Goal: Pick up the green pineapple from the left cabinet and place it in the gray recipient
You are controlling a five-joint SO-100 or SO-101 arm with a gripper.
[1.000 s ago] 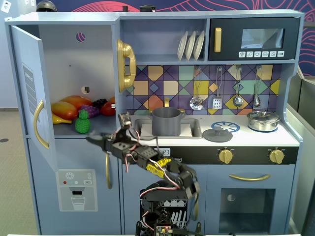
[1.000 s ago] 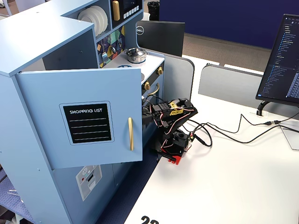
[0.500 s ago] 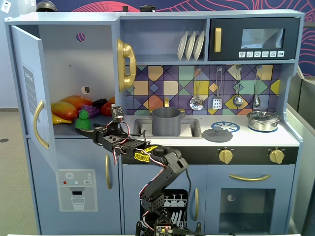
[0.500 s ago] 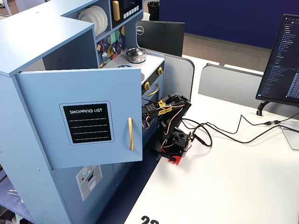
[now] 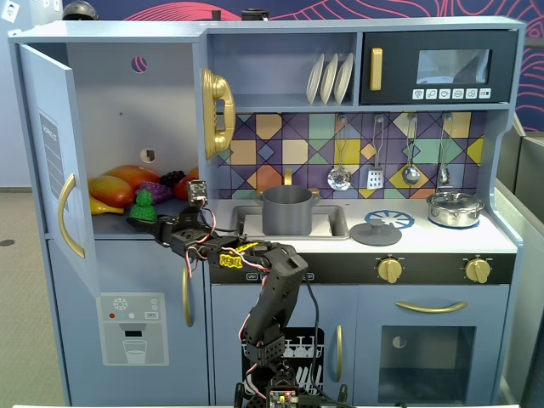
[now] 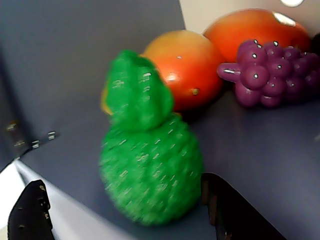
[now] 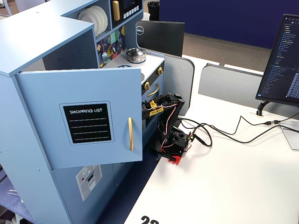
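The gray recipient's sides (image 5: 287, 214) are taller than the green pineapple (image 5: 143, 206). The pineapple will end up hidden below the recipient's rim when I put it inside.
The green pineapple (image 5: 144, 206) stands upright at the front edge of the left cabinet's (image 5: 110, 93) shelf, its blue door (image 5: 49, 153) swung open. In the wrist view the pineapple (image 6: 150, 170) fills the middle, slightly blurred. My gripper (image 6: 122, 182) is open, one black finger on each side of the fruit's base; the right finger (image 6: 225, 205) is close against it and the left finger (image 6: 30, 212) stands well apart. In a fixed view the gripper (image 5: 151, 223) reaches into the cabinet just below the pineapple. The gray recipient (image 5: 286, 210) stands in the sink, to the right. In the side fixed view the door (image 7: 84, 116) hides the gripper and the fruit.
Behind the pineapple lie orange-red fruits (image 6: 187, 67) and a purple grape bunch (image 6: 272, 72). A gray lid (image 5: 375, 231) and a shiny silver lidded pot (image 5: 455, 208) sit on the counter. The gold phone (image 5: 218, 110) hangs on the cabinet's right wall. Cables (image 7: 219, 133) trail over the white table.
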